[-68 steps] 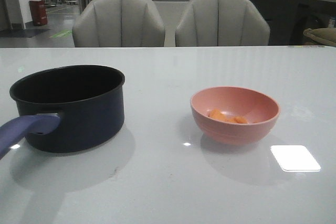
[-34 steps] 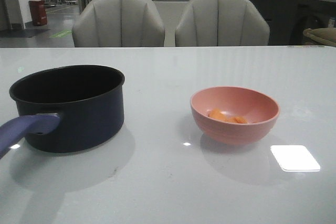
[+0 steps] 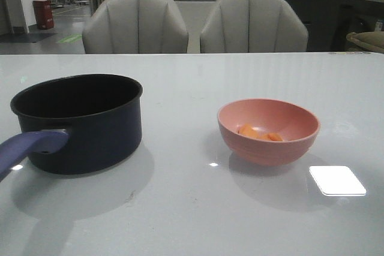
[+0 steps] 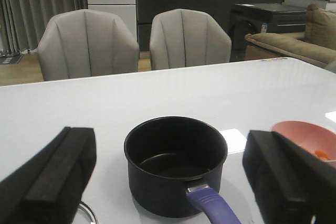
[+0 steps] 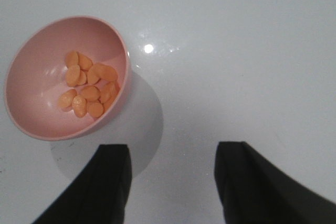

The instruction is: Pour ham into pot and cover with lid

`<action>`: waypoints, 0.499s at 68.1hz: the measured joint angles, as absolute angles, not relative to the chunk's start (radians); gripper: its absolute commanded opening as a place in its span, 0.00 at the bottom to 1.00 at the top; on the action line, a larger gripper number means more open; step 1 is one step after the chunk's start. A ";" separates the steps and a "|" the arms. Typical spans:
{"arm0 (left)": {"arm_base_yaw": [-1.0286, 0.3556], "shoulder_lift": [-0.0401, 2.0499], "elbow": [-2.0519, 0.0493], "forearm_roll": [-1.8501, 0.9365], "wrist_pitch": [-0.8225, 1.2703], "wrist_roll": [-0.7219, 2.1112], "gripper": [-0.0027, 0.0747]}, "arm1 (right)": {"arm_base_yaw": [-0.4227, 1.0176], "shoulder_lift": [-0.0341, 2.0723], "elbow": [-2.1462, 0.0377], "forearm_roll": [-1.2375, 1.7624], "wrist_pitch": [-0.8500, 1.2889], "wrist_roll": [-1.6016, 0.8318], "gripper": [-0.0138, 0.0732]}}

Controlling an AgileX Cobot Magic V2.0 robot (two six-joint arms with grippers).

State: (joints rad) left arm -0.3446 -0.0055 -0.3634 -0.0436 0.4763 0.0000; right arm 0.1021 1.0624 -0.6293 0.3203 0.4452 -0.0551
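The ham [image 3: 248, 130] sits in loose chunks inside the smooth salmon-pink bowl [image 3: 269, 147], so when I pour, all of it should come out and leave the bowl empty.
The dark navy pot [image 3: 90, 130] stands empty on the table's left, its blue-purple handle [image 3: 30, 147] pointing toward me. The ham [image 3: 259, 133], several orange slices, lies in the salmon-pink bowl [image 3: 270, 145] to the right. Neither gripper shows in the front view. My left gripper [image 4: 168, 148] is open and empty, above and in front of the pot [image 4: 157, 187], whose handle [image 4: 210, 207] points toward it. A thin curved silver rim, apparently the lid [image 4: 90, 213], peeks out beside the left finger; its knob is hidden. My right gripper [image 5: 172, 153] is open and empty above bare table beside the bowl [image 5: 37, 119] holding the ham [image 5: 89, 85].
The white glossy table [image 3: 192, 208] carries a bright light reflection [image 3: 337, 180] near the bowl. Two grey chairs [image 3: 135, 25] stand behind its far edge. The bowl [image 4: 302, 132] also shows at the side of the left wrist view.
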 measured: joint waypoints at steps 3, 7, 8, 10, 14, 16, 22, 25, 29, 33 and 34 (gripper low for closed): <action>-0.345 -0.006 -0.363 -0.044 0.476 0.000 0.81 | 0.111 1.113 -0.660 0.323 0.452 -0.062 0.70; -0.345 -0.006 -0.363 -0.044 0.476 0.000 0.81 | 0.132 1.193 -0.706 0.325 0.454 -0.072 0.70; -0.345 -0.006 -0.363 -0.044 0.476 0.000 0.81 | 0.144 1.232 -0.729 0.327 0.454 -0.081 0.70; -0.345 -0.006 -0.363 -0.044 0.476 0.000 0.81 | 0.158 1.279 -0.757 0.327 0.454 -0.084 0.70; -0.345 -0.006 -0.363 -0.044 0.476 0.000 0.81 | 0.176 1.352 -0.799 0.329 0.454 -0.089 0.70; -0.345 -0.006 -0.363 -0.044 0.476 0.000 0.81 | 0.183 1.386 -0.820 0.329 0.454 -0.090 0.70; -0.345 -0.006 -0.363 -0.044 0.476 0.000 0.81 | 0.198 1.482 -0.878 0.333 0.454 -0.093 0.70; -0.345 -0.006 -0.363 -0.044 0.476 0.000 0.81 | 0.203 1.517 -0.900 0.333 0.454 -0.093 0.70; -0.345 -0.006 -0.363 -0.044 0.476 0.000 0.81 | 0.209 1.569 -0.934 0.333 0.454 -0.093 0.70; -0.345 -0.006 -0.363 -0.044 0.476 0.000 0.81 | 0.219 1.620 -0.964 0.333 0.456 -0.093 0.70; -0.345 -0.006 -0.363 -0.044 0.476 0.000 0.81 | 0.221 1.641 -0.981 0.333 0.456 -0.093 0.69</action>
